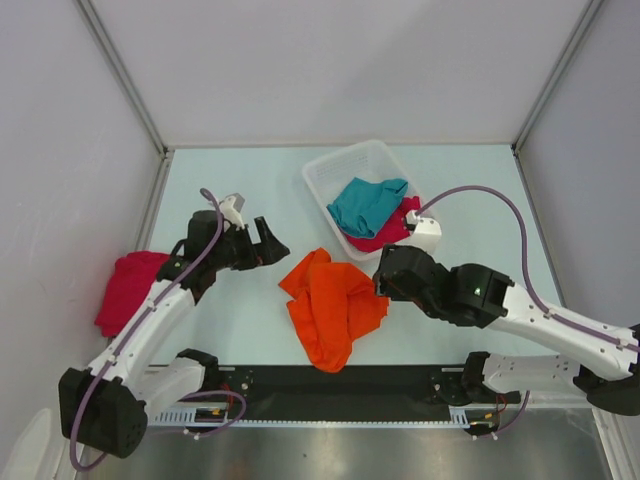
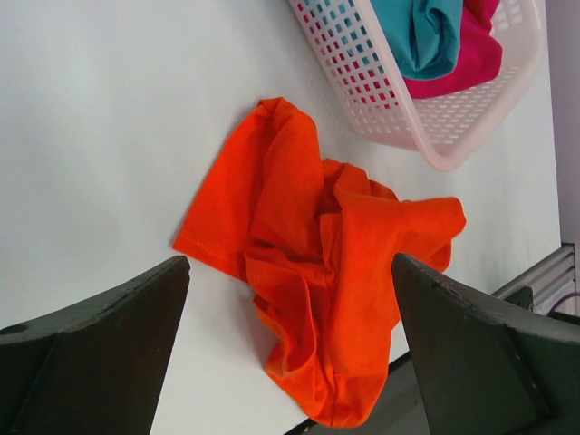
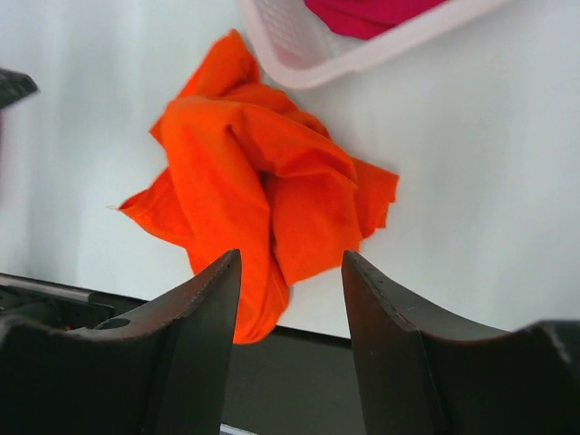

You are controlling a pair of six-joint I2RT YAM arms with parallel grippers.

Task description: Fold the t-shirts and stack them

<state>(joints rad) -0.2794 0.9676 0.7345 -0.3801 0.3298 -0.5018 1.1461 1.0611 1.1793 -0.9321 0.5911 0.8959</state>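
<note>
The white basket is crowding the crumpled orange t-shirt's far end (image 1: 322,257), so the robot's left gripper should take hold of the basket's rim (image 1: 325,210) and pull the basket out of the way before the robot folds the t-shirt.
A crumpled orange t-shirt (image 1: 328,308) (image 2: 317,245) (image 3: 254,172) lies in the middle of the table, its lower end hanging over the front edge. A teal t-shirt (image 1: 365,203) (image 2: 426,36) and a magenta one (image 1: 392,234) (image 2: 476,59) (image 3: 362,14) sit bunched in the white basket (image 1: 325,172). Another crimson t-shirt (image 1: 128,288) lies at the table's left edge. My left gripper (image 1: 272,243) (image 2: 290,263) is wide open, up and to the left of the orange shirt. My right gripper (image 1: 385,275) (image 3: 292,256) hovers open just right of it, holding nothing.
The lattice basket (image 2: 426,127) (image 3: 299,54) stands at the back centre, close behind the orange shirt. A black strip (image 1: 340,385) runs along the table's front edge between the arm bases. Grey walls close in the left, right and back sides.
</note>
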